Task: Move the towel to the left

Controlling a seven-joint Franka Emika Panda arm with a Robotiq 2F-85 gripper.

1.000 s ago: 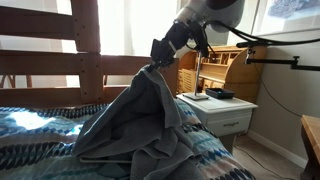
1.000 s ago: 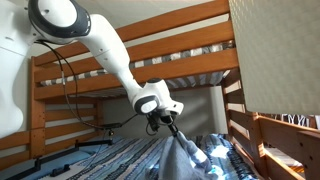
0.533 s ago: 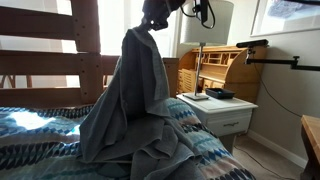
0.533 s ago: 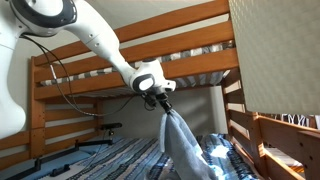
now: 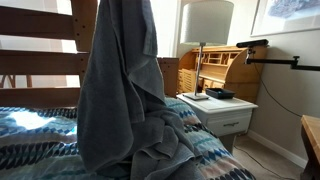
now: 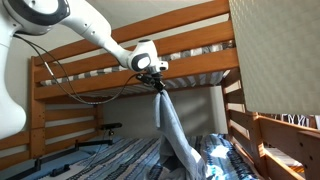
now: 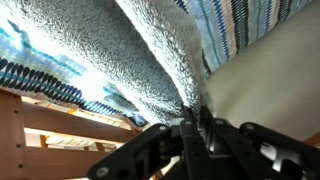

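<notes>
The towel's lower end is on the bed, my gripper high under the upper bunk (image 6: 186, 67), so next I bring the towel across and down onto the blanket (image 6: 142, 156).
The towel (image 5: 115, 95) is grey-blue and hangs as a long drape from above the frame down onto the bed in an exterior view. In an exterior view it hangs as a narrow strip (image 6: 170, 125) from my gripper (image 6: 157, 84), high up just under the upper bunk. In the wrist view my gripper (image 7: 196, 118) is shut on a fold of the towel (image 7: 130, 50), whose fluffy cloth fills part of the picture. The towel's lower end still rests on the blanket.
The bed has a blue striped blanket (image 5: 215, 160) and a wooden bunk frame (image 6: 190, 50). A white nightstand (image 5: 225, 108) with a lamp (image 5: 205, 25) and a wooden desk (image 5: 235, 65) stand beside the bed. A black arm (image 5: 275, 58) reaches in at the side.
My gripper has risen steadily with the towel, out of the top of one exterior view. The towel has stretched from a low heap into a tall hanging drape.
</notes>
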